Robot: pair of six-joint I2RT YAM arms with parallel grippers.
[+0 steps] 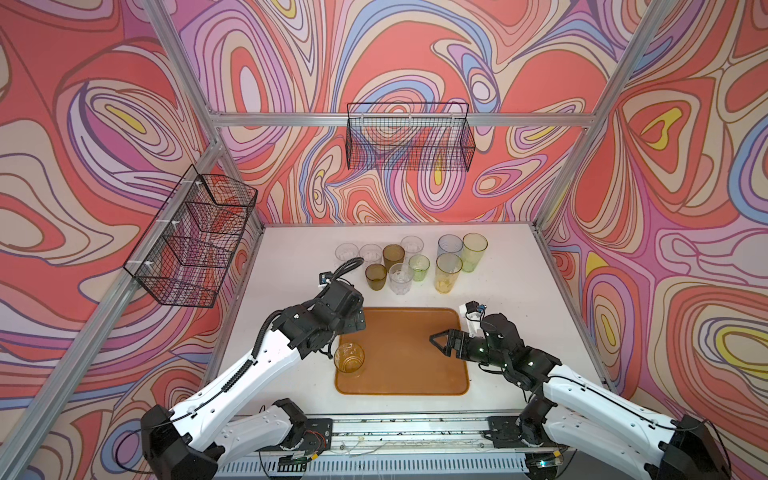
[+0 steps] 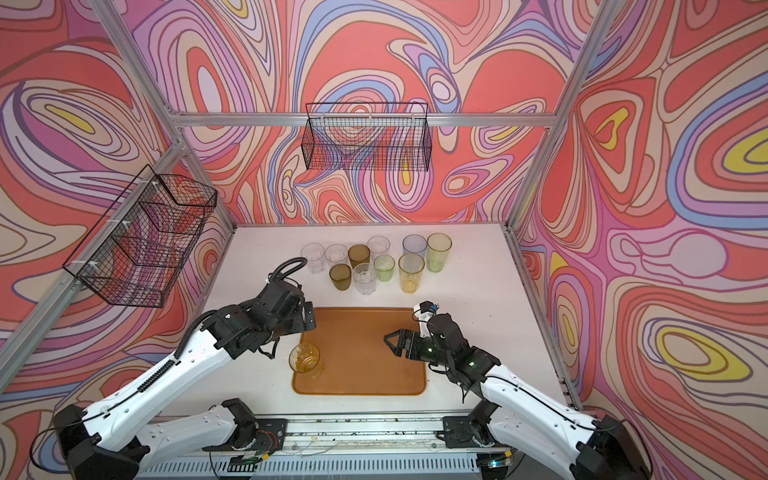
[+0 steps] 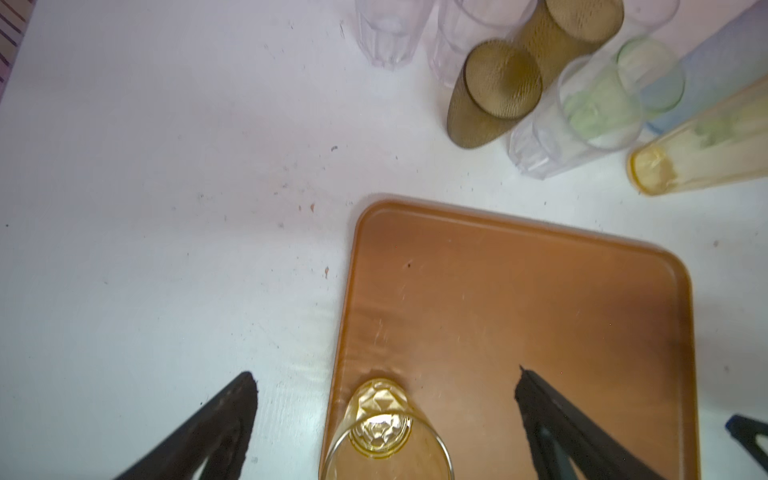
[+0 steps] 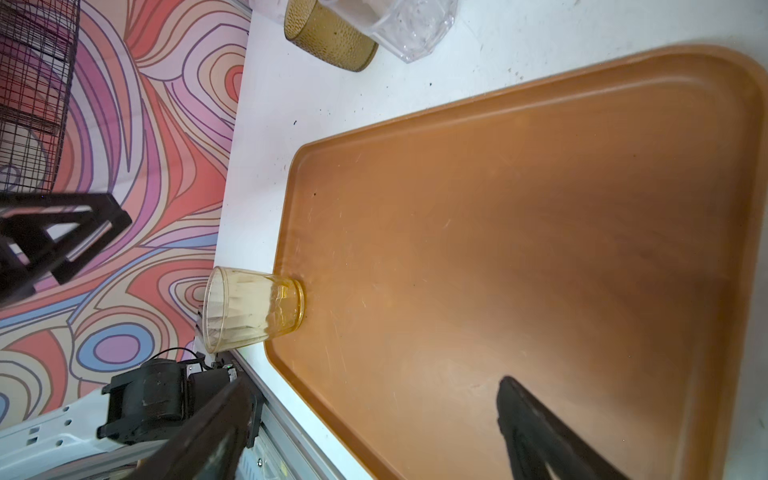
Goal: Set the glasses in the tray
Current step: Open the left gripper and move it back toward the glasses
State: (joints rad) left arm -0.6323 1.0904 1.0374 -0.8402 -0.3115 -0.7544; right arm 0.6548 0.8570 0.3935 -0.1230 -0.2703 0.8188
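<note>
The clear glass at the end of the row has open table (image 2: pixel 281 246) beside it. My left gripper should now go toward the glass with open fingers and close on its rim (image 2: pixel 312 249).
The orange-brown tray (image 1: pixel 409 347) lies at the table's front middle. One short amber glass (image 1: pixel 349 360) (image 3: pixel 384 432) (image 4: pixel 254 309) stands upright in its near-left corner. My left gripper (image 3: pixel 384 376) is high over the tray's back-left corner, behind that glass, jaws wide open and empty. My right gripper (image 1: pixel 433 338) (image 4: pixel 374 384) is open and empty over the tray's right part. Behind the tray, on the table, stand several more glasses: clear ones (image 1: pixel 401 277), olive-brown ones (image 1: pixel 393 255), a green one (image 1: pixel 419 267), and taller yellow (image 1: pixel 448 272), grey-blue (image 1: pixel 450 247) and yellow-green (image 1: pixel 474 251) ones.
A black wire basket (image 1: pixel 409 137) hangs on the back wall and another (image 1: pixel 195 237) on the left wall. Aluminium frame posts stand at the table's corners, and the arms' base rail (image 1: pixel 411 432) runs along the front edge.
</note>
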